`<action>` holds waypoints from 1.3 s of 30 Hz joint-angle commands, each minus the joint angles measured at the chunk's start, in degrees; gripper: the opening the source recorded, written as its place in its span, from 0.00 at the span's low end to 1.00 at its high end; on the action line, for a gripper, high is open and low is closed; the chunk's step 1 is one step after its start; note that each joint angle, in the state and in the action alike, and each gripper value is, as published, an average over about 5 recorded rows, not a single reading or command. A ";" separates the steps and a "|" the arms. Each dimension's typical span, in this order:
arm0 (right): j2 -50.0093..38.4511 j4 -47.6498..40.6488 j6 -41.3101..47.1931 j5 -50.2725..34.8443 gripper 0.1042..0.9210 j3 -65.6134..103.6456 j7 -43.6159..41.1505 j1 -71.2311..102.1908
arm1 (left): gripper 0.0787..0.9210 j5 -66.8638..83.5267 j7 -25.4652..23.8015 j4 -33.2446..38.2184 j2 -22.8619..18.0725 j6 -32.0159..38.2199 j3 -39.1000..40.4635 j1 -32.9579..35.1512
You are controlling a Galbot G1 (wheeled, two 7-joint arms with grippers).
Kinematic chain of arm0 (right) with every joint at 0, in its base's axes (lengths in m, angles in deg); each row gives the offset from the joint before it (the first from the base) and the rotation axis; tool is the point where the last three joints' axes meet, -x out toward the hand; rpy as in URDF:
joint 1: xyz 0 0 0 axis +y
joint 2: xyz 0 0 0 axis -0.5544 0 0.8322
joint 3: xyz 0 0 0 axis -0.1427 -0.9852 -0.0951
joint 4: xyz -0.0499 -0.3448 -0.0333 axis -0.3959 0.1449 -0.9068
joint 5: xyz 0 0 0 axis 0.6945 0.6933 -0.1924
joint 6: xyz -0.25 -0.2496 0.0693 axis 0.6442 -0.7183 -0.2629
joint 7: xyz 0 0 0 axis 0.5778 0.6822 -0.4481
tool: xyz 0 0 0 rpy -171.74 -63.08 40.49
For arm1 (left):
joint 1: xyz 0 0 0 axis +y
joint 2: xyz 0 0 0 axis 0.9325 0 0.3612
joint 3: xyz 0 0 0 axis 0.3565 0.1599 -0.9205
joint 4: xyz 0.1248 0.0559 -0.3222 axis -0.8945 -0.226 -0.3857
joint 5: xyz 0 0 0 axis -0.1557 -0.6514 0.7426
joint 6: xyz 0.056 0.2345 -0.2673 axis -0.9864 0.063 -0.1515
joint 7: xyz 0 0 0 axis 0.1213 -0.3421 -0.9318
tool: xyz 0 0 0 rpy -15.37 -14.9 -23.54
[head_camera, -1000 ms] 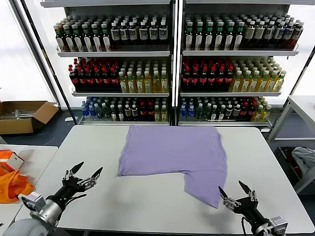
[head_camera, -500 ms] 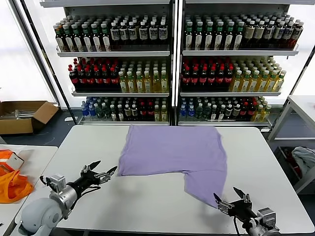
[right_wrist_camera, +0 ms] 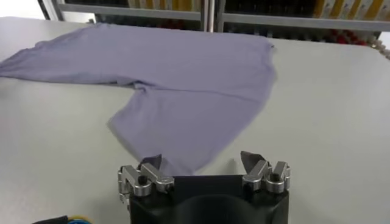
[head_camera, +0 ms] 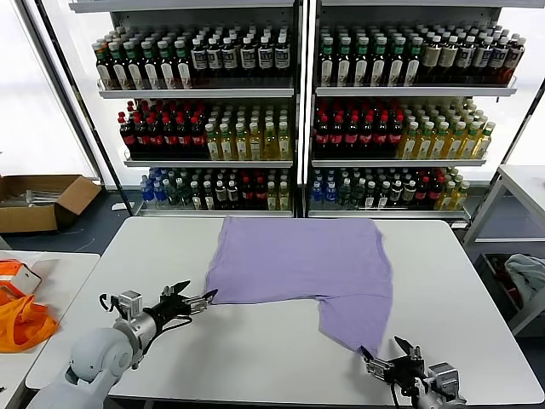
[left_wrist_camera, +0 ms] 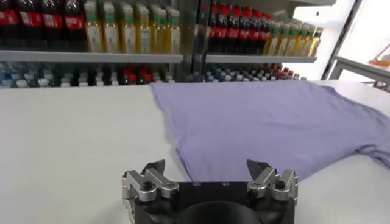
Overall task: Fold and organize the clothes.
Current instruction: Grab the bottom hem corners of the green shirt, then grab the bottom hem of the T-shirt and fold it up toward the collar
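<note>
The lavender T-shirt (head_camera: 300, 259) ends even with the table's far edge (head_camera: 339, 219), so the robot should expect another flap, hidden past that edge, to slide up when it pulls.
A lavender T-shirt (head_camera: 298, 260) lies partly folded on the white table (head_camera: 247, 349), with one flap reaching toward the front right corner. No print shows on it. My left gripper (head_camera: 194, 298) is open, low over the table, its tips just short of the shirt's left front corner (left_wrist_camera: 177, 155). My right gripper (head_camera: 385, 358) is open at the front right, its tips just short of the flap's front corner (right_wrist_camera: 177, 161). Both grippers are empty. The shirt also shows in the left wrist view (left_wrist_camera: 256, 115) and the right wrist view (right_wrist_camera: 183, 73).
Shelves of bottled drinks (head_camera: 298, 111) stand behind the table. An orange bag (head_camera: 17, 315) lies on a side table at the left. A cardboard box (head_camera: 38, 200) sits on the floor at the far left. Another table (head_camera: 524, 183) stands at the right.
Both grippers have lowered and moved in toward the shirt: the left one rightward to the shirt's left front corner, the right one leftward and down to the flap's front corner. The shirt has not moved.
</note>
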 commanded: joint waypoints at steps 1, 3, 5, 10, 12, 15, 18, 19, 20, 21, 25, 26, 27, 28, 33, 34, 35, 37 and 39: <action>0.56 -0.79 1.13 0.81 0.77 -1.54 0.55 -0.15 | 0.85 -0.79 0.59 -2.35 -0.71 -0.85 3.36 -2.64; 1.08 -0.95 1.14 0.88 0.69 -1.71 0.77 -0.34 | 0.80 -1.12 0.59 -2.63 -0.94 -1.33 3.97 -2.71; 1.55 -0.89 1.13 0.91 0.62 -1.96 0.87 -0.48 | 0.73 -1.76 0.63 -2.97 -1.11 -1.89 4.48 -2.67; 2.15 -0.99 1.12 1.27 0.45 -3.10 0.95 -0.65 | 0.56 -3.72 0.43 -3.70 -1.29 -2.13 5.11 -2.27; 2.29 -1.14 1.10 1.24 0.38 -3.27 0.97 -0.78 | 0.50 -4.00 0.37 -3.66 -1.27 -2.15 5.19 -1.98; 2.29 -0.90 1.02 0.78 0.27 -3.23 0.87 -0.88 | 0.39 -4.10 0.34 -3.69 -1.32 -1.83 5.11 -1.56; 2.07 -0.47 0.31 0.01 0.16 -2.99 0.44 -0.79 | 0.29 -4.12 0.77 -3.19 -1.34 -1.15 4.92 -1.04; 1.98 -0.40 -0.20 -0.17 0.13 -2.92 0.21 -0.77 | 0.25 -4.10 0.95 -2.92 -1.33 -0.93 4.86 -0.86; 1.90 -0.39 -0.85 -0.27 0.09 -2.84 -0.07 -0.75 | 0.22 -4.09 1.12 -2.63 -1.31 -0.72 4.78 -0.70; 1.84 -0.39 -1.53 -0.31 0.06 -2.78 -0.37 -0.75 | 0.19 -4.07 1.38 -2.30 -1.30 -0.53 4.67 -0.50; 1.78 -0.83 -5.55 -0.17 0.00 -2.73 -1.69 -0.67 | 0.05 -3.60 2.48 -0.74 -1.38 -0.20 3.77 0.24; 1.78 -0.95 -7.10 -0.08 0.00 -2.75 -2.18 -0.57 | 0.03 -3.41 2.74 -0.19 -1.44 -0.12 3.39 0.52; 1.78 -1.01 -8.76 0.00 0.00 -2.78 -2.71 -0.39 | 0.02 -3.19 2.91 0.48 -1.50 -0.04 2.94 0.88; 1.78 -1.01 -10.42 0.04 0.00 -2.77 -3.23 -0.13 | 0.01 -2.94 3.10 1.25 -1.55 0.05 2.47 1.32; 2.06 -0.17 -18.74 0.74 0.00 -1.17 -6.08 2.90 | 0.01 -2.43 4.01 6.20 -2.09 0.13 -0.49 4.88; 2.11 0.22 -20.41 0.89 0.00 -0.55 -6.74 4.00 | 0.01 -2.36 4.23 7.27 -2.23 0.06 -1.09 5.70; 2.14 0.69 -22.07 1.03 0.00 0.13 -7.43 5.21 | 0.01 -2.29 4.45 8.25 -2.37 -0.03 -1.73 6.62; 2.20 1.76 -25.23 1.09 0.00 1.40 -8.91 8.08 | 0.01 -2.16 4.81 10.29 -2.64 -0.24 -3.28 8.67; 2.34 2.62 -28.15 1.18 0.00 2.43 -10.27 10.90 | 0.01 -1.99 5.08 12.39 -2.82 -0.46 -4.92 10.84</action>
